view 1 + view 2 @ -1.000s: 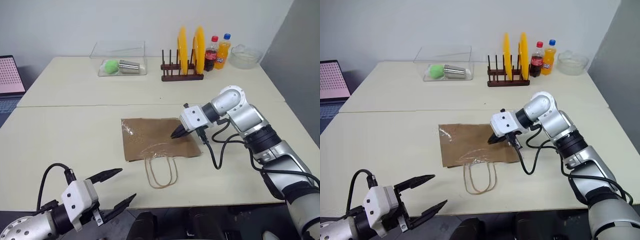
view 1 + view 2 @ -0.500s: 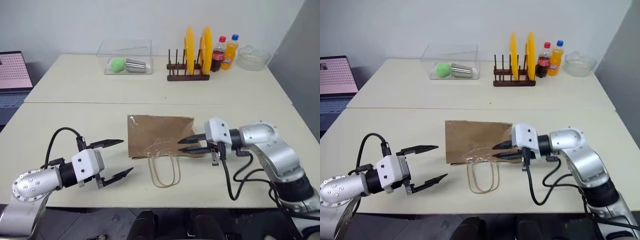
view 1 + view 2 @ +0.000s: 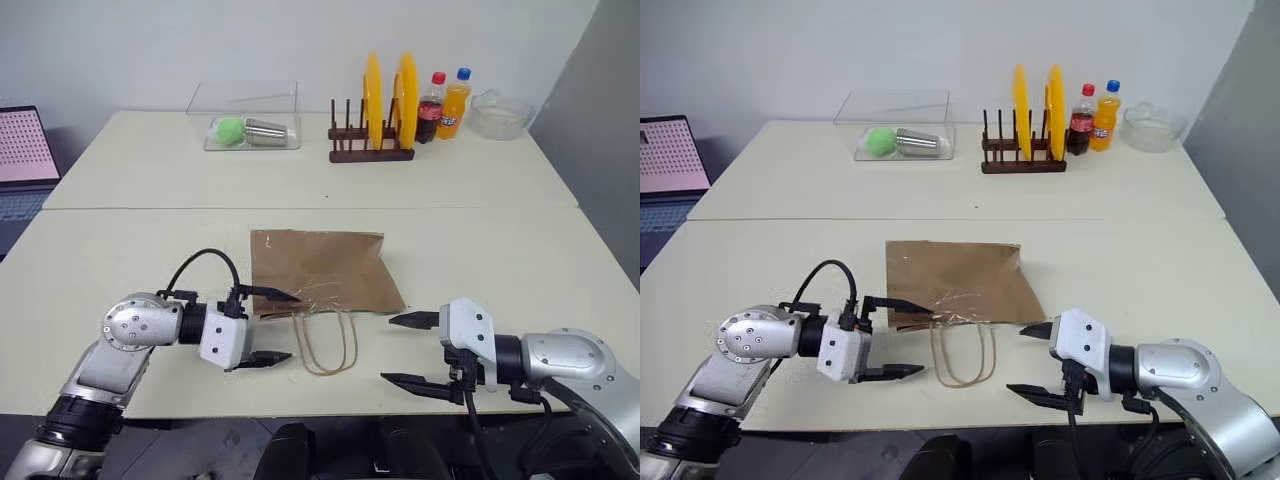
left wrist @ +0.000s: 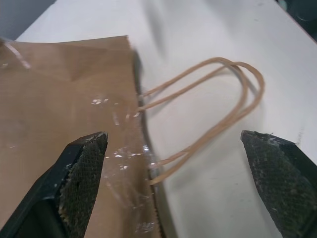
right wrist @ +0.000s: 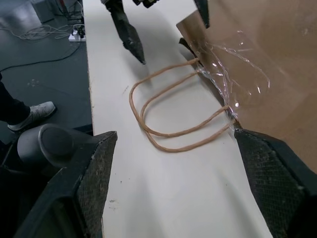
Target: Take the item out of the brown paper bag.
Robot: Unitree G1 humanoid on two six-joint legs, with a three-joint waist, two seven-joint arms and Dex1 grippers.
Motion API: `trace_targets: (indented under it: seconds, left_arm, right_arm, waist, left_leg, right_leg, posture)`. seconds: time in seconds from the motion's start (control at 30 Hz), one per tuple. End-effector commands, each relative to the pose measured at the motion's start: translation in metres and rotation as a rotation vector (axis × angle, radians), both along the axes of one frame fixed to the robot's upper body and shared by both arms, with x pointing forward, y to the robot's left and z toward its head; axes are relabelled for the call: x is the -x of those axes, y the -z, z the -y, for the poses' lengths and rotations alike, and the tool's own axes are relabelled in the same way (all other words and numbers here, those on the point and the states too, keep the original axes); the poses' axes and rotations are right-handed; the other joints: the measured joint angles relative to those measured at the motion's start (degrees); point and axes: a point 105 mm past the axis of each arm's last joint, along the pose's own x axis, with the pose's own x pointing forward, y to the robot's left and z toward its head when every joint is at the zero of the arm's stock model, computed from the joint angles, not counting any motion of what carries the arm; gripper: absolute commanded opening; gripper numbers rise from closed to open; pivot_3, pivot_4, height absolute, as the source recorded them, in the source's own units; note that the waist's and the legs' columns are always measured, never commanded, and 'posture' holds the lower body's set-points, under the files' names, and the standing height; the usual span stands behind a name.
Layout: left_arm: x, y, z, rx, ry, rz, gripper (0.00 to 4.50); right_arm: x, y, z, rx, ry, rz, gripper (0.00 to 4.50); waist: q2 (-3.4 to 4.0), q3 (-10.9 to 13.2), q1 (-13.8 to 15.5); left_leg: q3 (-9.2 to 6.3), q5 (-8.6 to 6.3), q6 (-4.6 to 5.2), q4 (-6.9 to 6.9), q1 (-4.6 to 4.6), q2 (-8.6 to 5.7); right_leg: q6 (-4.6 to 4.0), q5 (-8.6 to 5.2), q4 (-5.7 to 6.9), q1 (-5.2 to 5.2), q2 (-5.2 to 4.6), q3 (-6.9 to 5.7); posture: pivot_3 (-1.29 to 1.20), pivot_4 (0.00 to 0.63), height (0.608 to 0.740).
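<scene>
The brown paper bag's opening [image 3: 322, 309] is lying closed, so the robot's left gripper needs to raise the bag's upper cord handle [image 3: 323, 372] to open the bag before its right gripper goes inside.
The brown paper bag [image 3: 320, 268] lies flat at the table's middle, its mouth toward me. Its two cord handles [image 3: 325, 345] loop out onto the table. A strip of clear film [image 3: 322, 297] glints at the mouth; the item inside is hidden. My left gripper [image 3: 291, 325] is open just left of the handles, its far finger over the bag's near left corner. My right gripper [image 3: 388, 349] is open to the right of the handles, apart from the bag. In the left wrist view the left gripper [image 4: 173, 136] frames the handles [image 4: 218, 94] and the bag's edge.
At the back stand a plate rack [image 3: 368, 152] with two yellow plates, two bottles [image 3: 445, 103], a glass bowl [image 3: 497, 113] and a clear box [image 3: 247, 118] holding a green ball and a metal cup. A laptop [image 3: 20, 150] sits far left. A person's shoe [image 5: 28, 114] shows on the floor.
My right gripper has left the bag's near right corner, drawn back toward the table's front edge and opened wide. My left gripper has come in from the left to the bag's mouth.
</scene>
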Motion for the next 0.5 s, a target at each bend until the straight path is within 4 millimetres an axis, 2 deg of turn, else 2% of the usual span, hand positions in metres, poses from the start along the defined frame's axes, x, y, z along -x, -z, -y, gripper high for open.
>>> trace_targets:
  seconds: [0.03, 0.3, 0.4, 0.5]
  left_arm:
    - [0.0, 0.002, 0.009, -0.025, 0.079, 0.055, 4.5]
    - [-0.004, 0.012, 0.034, 0.031, 0.143, 0.064, 4.5]
    - [-0.003, 0.014, 0.041, 0.049, 0.164, 0.052, 3.92]
    - [-0.001, 0.017, 0.045, 0.051, 0.182, 0.039, 2.96]
  right_arm:
    - [0.005, -0.007, 0.0, 0.0, 0.001, 0.033, 4.02]
    - [0.008, -0.004, -0.002, -0.004, 0.004, 0.023, 4.02]
    - [0.01, -0.004, -0.003, -0.004, -0.004, 0.018, 4.06]
    - [0.011, -0.004, -0.004, -0.003, -0.01, 0.018, 4.06]
  waist:
    - [-0.01, 0.0, 0.05]
    - [-0.03, -0.01, 0.08]
    - [-0.04, -0.02, 0.07]
    - [-0.04, -0.02, 0.09]
  left_leg:
    - [-0.01, 0.0, 0.0, 0.0, -0.02, 0.0]
    - [-0.06, 0.0, 0.03, -0.02, -0.03, -0.04]
    - [-0.06, 0.0, 0.03, -0.03, -0.03, -0.04]
    - [-0.16, 0.0, 0.03, -0.03, -0.03, -0.04]
  right_leg:
    - [0.02, -0.01, -0.02, 0.0, 0.0, -0.01]
    - [0.3, 0.16, -0.51, 0.26, 0.02, 0.0]
    - [0.32, 0.17, -0.54, 0.27, 0.02, 0.01]
    - [0.32, 0.17, -0.51, 0.28, 0.02, -0.05]
  posture:
    - [0.0, 0.15, 0.74]
    - [0.0, 0.15, 0.74]
    - [0.0, 0.15, 0.74]
    - [0.0, 0.15, 0.74]
